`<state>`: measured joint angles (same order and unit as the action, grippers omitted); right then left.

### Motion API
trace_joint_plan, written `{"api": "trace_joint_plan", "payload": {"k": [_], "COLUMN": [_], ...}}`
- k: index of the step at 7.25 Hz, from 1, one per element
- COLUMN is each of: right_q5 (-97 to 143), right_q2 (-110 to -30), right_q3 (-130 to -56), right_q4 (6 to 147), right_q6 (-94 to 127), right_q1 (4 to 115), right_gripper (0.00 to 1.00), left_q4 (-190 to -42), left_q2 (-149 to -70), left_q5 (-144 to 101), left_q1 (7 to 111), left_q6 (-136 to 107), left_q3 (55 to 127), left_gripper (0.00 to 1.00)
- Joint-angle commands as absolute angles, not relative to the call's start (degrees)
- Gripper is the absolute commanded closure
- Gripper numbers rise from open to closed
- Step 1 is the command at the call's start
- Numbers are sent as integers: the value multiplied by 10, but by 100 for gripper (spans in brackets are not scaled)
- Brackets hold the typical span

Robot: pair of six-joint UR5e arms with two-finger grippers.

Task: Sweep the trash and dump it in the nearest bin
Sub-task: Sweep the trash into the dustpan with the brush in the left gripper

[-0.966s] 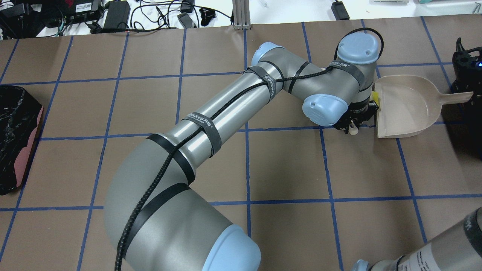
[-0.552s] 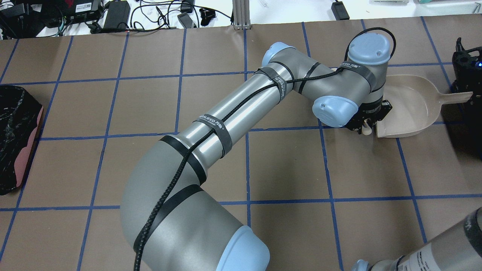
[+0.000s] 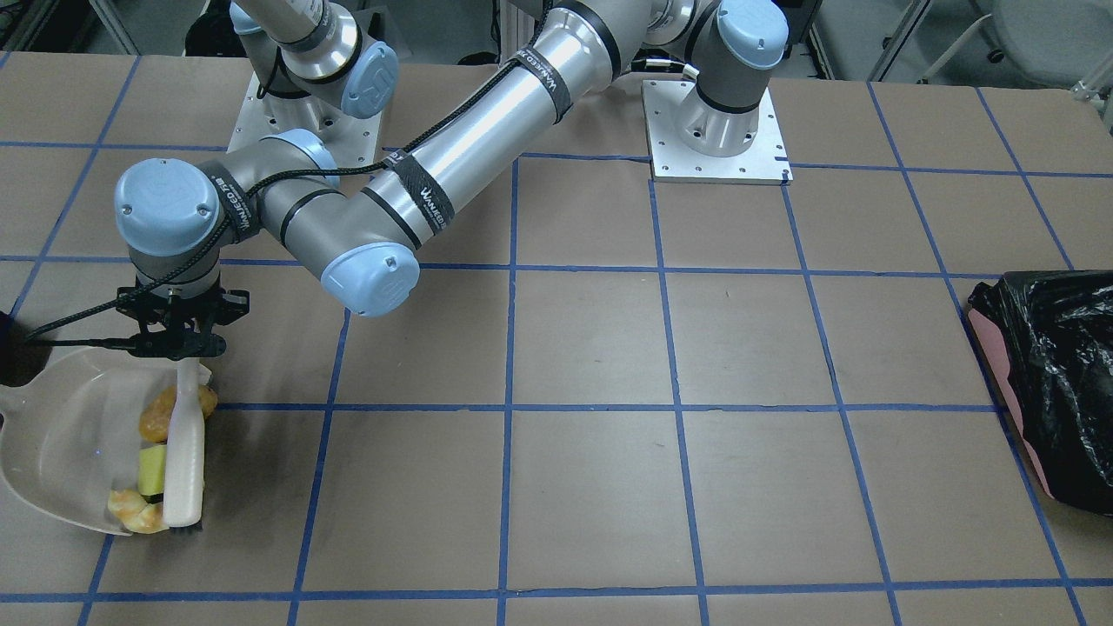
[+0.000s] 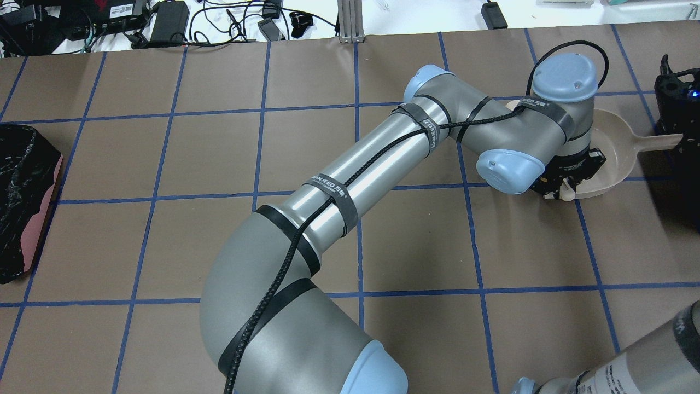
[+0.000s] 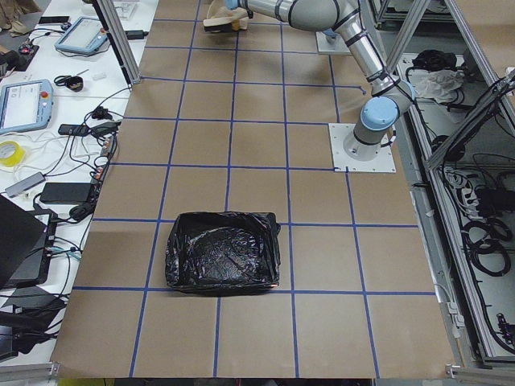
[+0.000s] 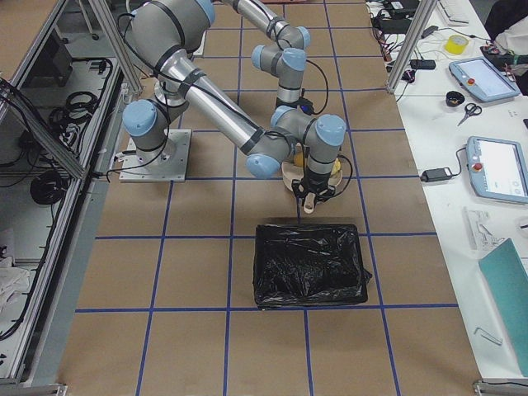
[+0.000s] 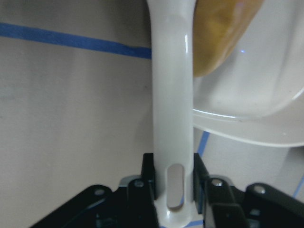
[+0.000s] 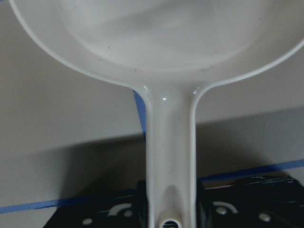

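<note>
The croissant is at the edge of the dustpan, so my left gripper needs to pull the brush back, tilt it and sweep the croissant further into the dustpan.
The trash lies in the mouth of a beige dustpan: a golden-brown roll, a yellow sponge block and a pale croissant. My left gripper is shut on the white handle of a brush, whose head rests against the trash at the pan's lip. In the left wrist view the handle runs past the roll. My right gripper is shut on the dustpan's handle. The bin, lined with black plastic, stands far from the pan at the table's left end.
A pink bin with a crinkled black bag sits at the table's far left end. My left arm stretches diagonally across the brown, blue-taped table. Cables and power bricks lie beyond the back edge.
My left arm has swept to the right with the brush, up to and over the dustpan's mouth. The yellow sponge seen at the pan's lip is still in sight beside the brush. The right gripper stays put.
</note>
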<state>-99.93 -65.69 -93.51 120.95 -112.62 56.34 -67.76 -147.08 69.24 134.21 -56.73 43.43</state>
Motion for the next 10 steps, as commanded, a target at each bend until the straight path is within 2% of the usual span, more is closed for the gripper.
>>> {"api": "trace_joint_plan", "payload": {"k": [1,5,10], "right_q5": [-998,-998,-993], "right_q2": [-657,-656,-657], "right_q3": [-935,-935,-936], "right_q4": [1207,1204,1201], "right_q6": [-1126,-1126,-1126], "right_q1": [563,563,563], "right_gripper": [100,100,100], "left_q4": [-664,-649,-658], "left_q2": [-1484,-1485,-1447], "left_q5": [682,664,692], "left_q1": [1357,1375,1325], "left_q6": [-582,-624,-533], "left_q3": [412,382,451], "left_gripper": [100,100,100]}}
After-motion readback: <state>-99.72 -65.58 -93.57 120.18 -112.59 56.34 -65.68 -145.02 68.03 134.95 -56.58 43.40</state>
